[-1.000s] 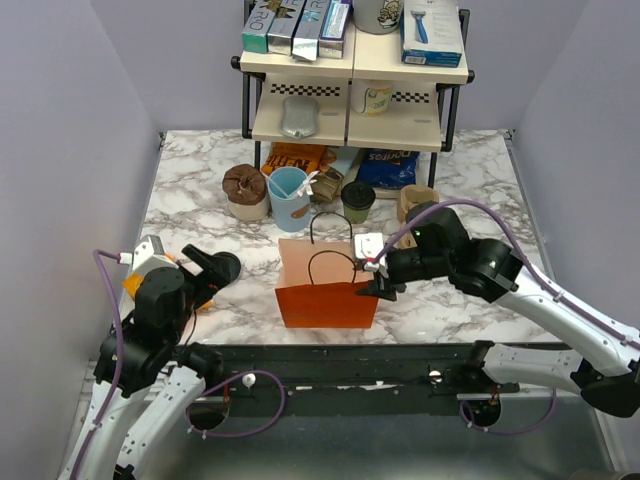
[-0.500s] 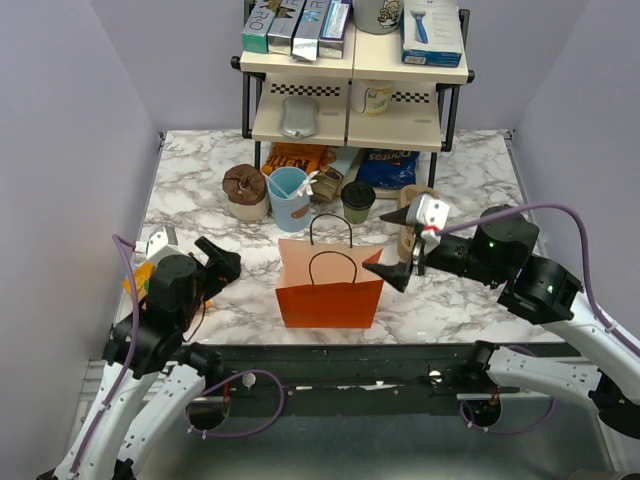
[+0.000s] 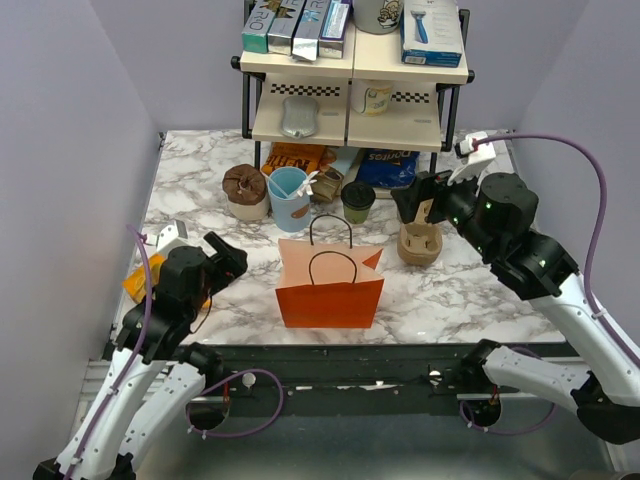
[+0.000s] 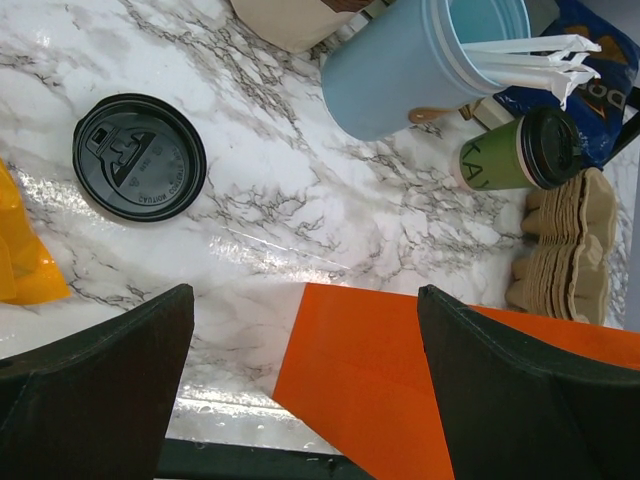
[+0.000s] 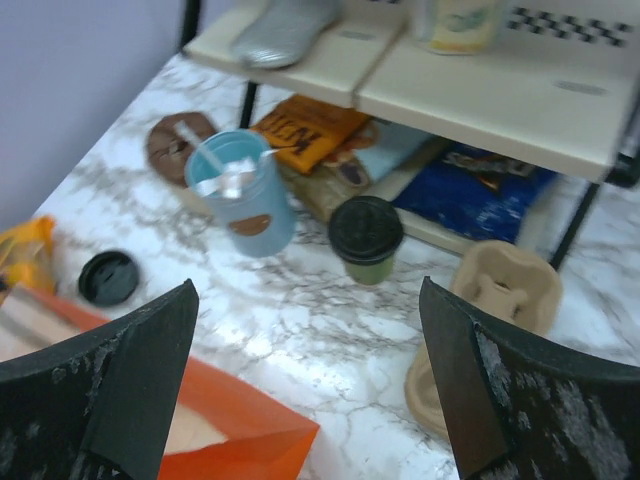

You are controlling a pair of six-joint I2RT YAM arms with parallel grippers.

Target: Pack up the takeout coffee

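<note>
My right gripper keeps going down, as the brown pulp carriers (image 3: 419, 246) lie wells up and clear of the coffee, until its fingers close on their middle ridge (image 3: 421, 222).
The takeout coffee (image 3: 358, 200) is a small olive-green cup with a black lid, upright on the marble behind the orange paper bag (image 3: 330, 292). It also shows in the left wrist view (image 4: 515, 152) and the right wrist view (image 5: 366, 240). The bag stands open, handles up (image 4: 430, 380) (image 5: 210, 425). My right gripper (image 3: 418, 200) is open and empty, raised to the right of the cup and above the carriers (image 5: 308, 300). My left gripper (image 3: 228, 262) is open and empty, raised to the left of the bag (image 4: 305, 330).
A light blue cup (image 3: 289, 195) with stirrers stands left of the coffee. Brown pulp carriers (image 3: 420, 243) are stacked to its right. A loose black lid (image 4: 139, 157) lies left of the bag. A two-tier shelf (image 3: 350, 80) and snack bags fill the back.
My right gripper has left the bag's right rim, risen and swung back right to above the carriers. My left arm shifted slightly toward the bag.
</note>
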